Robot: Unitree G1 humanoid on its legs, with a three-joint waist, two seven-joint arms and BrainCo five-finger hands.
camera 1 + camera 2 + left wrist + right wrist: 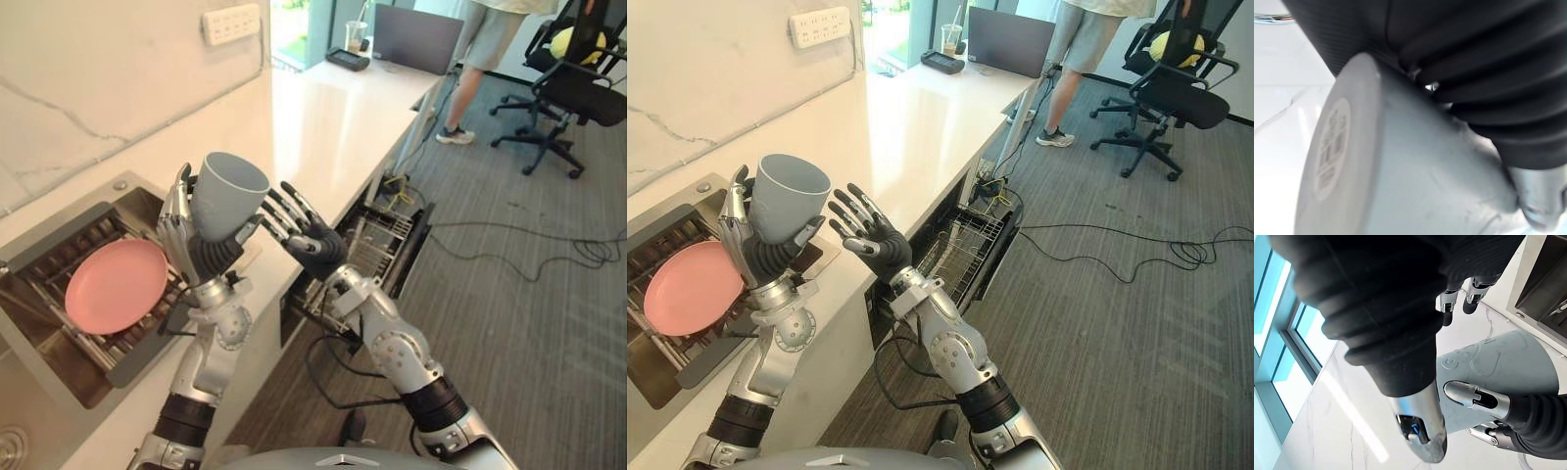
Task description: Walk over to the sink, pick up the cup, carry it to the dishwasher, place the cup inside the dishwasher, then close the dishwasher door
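My gripper is yet to lay the cup [228,196] on the dishwasher's open rack [375,243]. The rack is ribbed with wires, so I expect the cup to rest on its side and stay in place when I lay it there.
My left hand [196,245] is shut on a grey cup [227,196], lifted above the counter edge with its mouth tilted up. The cup's base with a round sticker [1332,147] shows close in the left wrist view. My right hand [309,235] is open beside the cup, fingers spread toward it, not touching. The right wrist view shows the cup [1498,372] held by the left hand's fingers [1474,399]. The dishwasher [377,250] stands open below the counter, its wire rack [965,245] pulled out to the right of my hands.
A pink plate [116,284] lies in the sink [73,245] at the left. The white counter [323,127] runs back to a monitor [416,37] and a drink cup [356,35]. A person [480,59] and office chairs [568,88] stand at the far right.
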